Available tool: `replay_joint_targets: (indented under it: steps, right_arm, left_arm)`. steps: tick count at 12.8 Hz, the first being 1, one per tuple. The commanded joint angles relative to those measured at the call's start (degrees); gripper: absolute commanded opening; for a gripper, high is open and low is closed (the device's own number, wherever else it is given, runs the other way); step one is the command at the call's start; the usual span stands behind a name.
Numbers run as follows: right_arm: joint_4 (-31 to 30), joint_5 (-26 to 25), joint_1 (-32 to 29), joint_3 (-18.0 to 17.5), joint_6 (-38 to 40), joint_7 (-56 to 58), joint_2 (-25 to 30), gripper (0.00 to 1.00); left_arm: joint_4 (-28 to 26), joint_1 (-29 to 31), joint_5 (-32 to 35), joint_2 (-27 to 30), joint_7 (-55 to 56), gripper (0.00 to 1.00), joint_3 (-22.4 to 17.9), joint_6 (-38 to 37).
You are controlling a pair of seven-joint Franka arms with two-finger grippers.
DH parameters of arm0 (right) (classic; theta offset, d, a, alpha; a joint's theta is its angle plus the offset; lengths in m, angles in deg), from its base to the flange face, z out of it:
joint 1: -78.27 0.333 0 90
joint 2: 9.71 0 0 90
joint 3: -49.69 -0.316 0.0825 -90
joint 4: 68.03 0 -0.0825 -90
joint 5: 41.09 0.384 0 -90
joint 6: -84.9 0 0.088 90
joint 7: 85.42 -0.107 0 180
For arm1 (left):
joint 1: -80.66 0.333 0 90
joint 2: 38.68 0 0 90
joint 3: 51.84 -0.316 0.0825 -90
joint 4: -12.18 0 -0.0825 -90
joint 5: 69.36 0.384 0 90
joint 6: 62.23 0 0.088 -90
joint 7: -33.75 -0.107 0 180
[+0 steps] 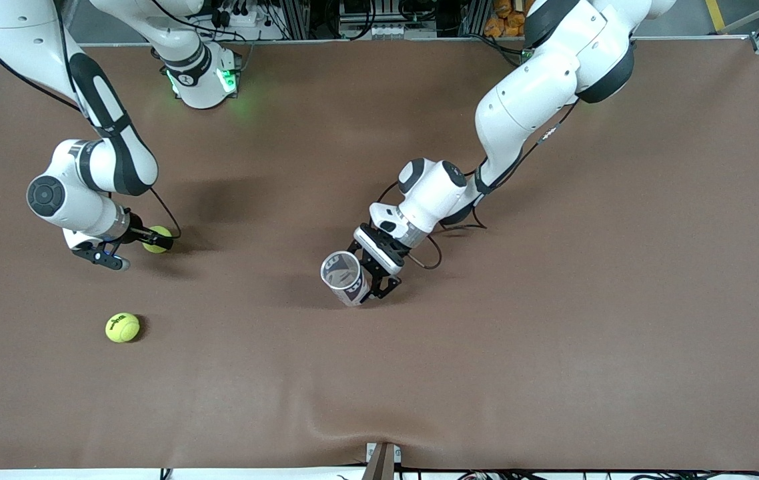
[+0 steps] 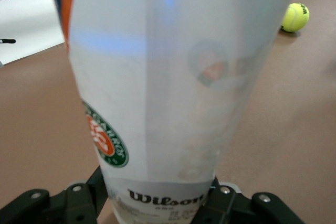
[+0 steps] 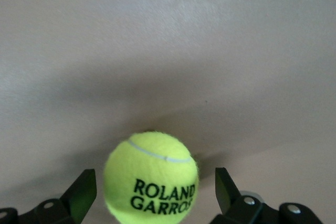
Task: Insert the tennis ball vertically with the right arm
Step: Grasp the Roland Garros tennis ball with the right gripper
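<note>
My right gripper will make the tennis ball roll a little toward the wider gap (image 3: 207,184) when it closes, because the gaps beside the tennis ball (image 3: 151,179) are uneven.
A yellow-green tennis ball (image 1: 157,239) (image 3: 151,177) printed "ROLAND GARROS" rests on the brown table toward the right arm's end. My right gripper (image 1: 136,247) (image 3: 152,192) is low at the table and open. The ball sits between its fingers (image 3: 84,191) with a gap on each side. My left gripper (image 1: 365,288) (image 2: 160,205) is shut on the lower part of a clear plastic Wilson ball can (image 1: 346,277) (image 2: 168,93) near the table's middle. The can's open mouth (image 1: 340,269) faces up.
A second tennis ball (image 1: 123,327) (image 2: 295,17) lies loose on the table, nearer to the front camera than the right gripper. The brown table cover (image 1: 553,333) is bare toward the left arm's end. A small bracket (image 1: 383,460) sits at the table's front edge.
</note>
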Motion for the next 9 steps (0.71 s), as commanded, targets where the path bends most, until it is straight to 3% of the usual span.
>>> replay_joint_targets:
  steps: [1,5,7,9]
  right_arm:
    - [-1.9,-0.5,-1.2,-0.5,-0.7,-0.1,0.9,1.00]
    - [-1.9,-0.5,-1.2,-0.5,-0.8,-0.2,0.9,0.58]
    - [-1.6,-0.5,-1.2,-0.6,-0.8,-0.3,1.1,0.48]
    - [-1.1,-0.4,-1.0,-0.7,-0.2,-0.8,2.7,0.47]
  left_arm:
    - [1.1,-0.8,-0.1,-1.4,-0.4,0.71,-0.9,1.0]
    - [1.1,-0.9,0.0,-2.3,-0.4,0.72,-1.8,1.0]
    - [1.1,-0.8,0.2,-2.7,-0.4,0.73,-1.8,1.0]
    - [1.1,-0.8,0.2,-2.8,-0.4,0.73,-1.9,1.0]
